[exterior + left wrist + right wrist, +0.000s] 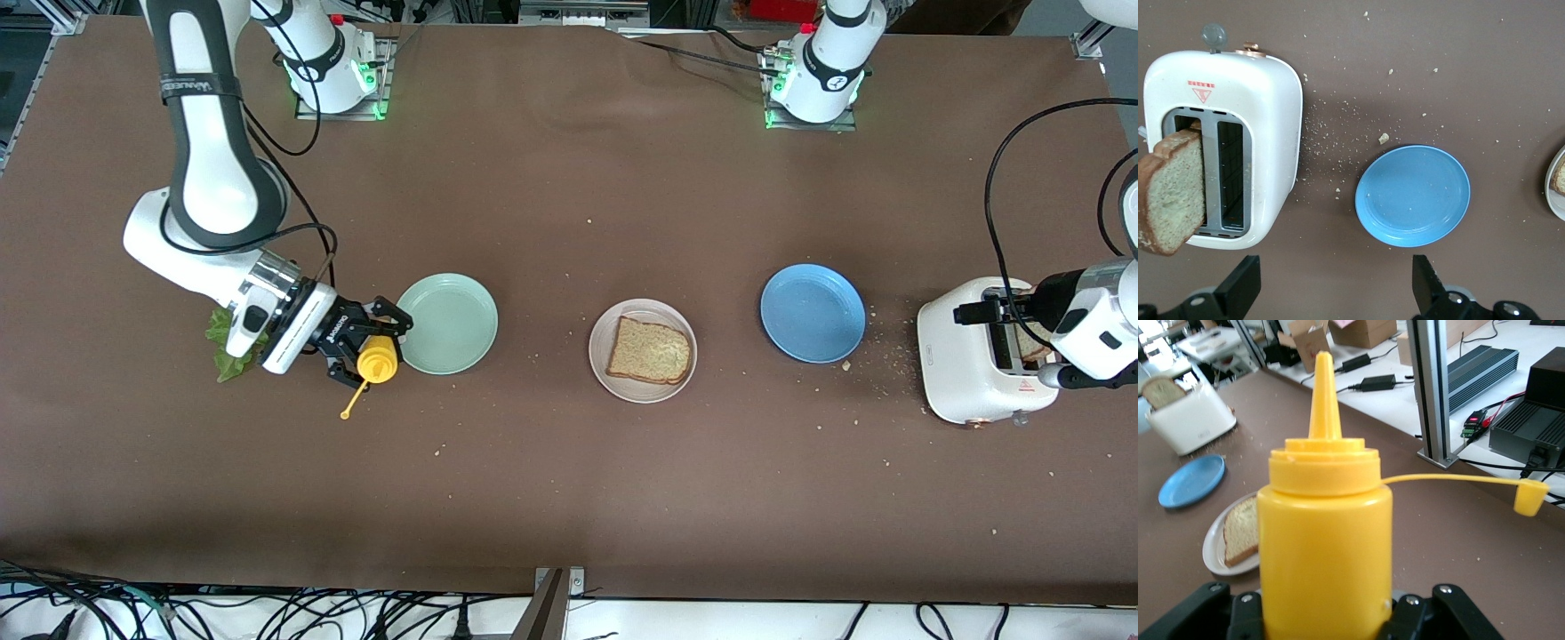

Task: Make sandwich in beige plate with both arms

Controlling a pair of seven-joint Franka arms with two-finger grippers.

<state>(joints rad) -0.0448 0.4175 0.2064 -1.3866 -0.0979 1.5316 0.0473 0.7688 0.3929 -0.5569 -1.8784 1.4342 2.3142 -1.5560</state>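
My right gripper should turn the bottle over and bring its nozzle toward the bread slice, since I am holding the yellow squeeze bottle with its nozzle up.
The beige plate lies mid-table with one toasted bread slice on it; both also show in the right wrist view, plate and slice. A second slice stands in the white toaster. A green lettuce leaf lies on the table, partly hidden under the right arm's wrist. My right gripper is shut on a yellow squeeze bottle, beside the mint-green plate. My left gripper is open and empty over the toaster's edge.
A blue plate lies between the beige plate and the toaster, with crumbs scattered around it. The bottle's open cap hangs on its tether. The toaster stands at the left arm's end of the table.
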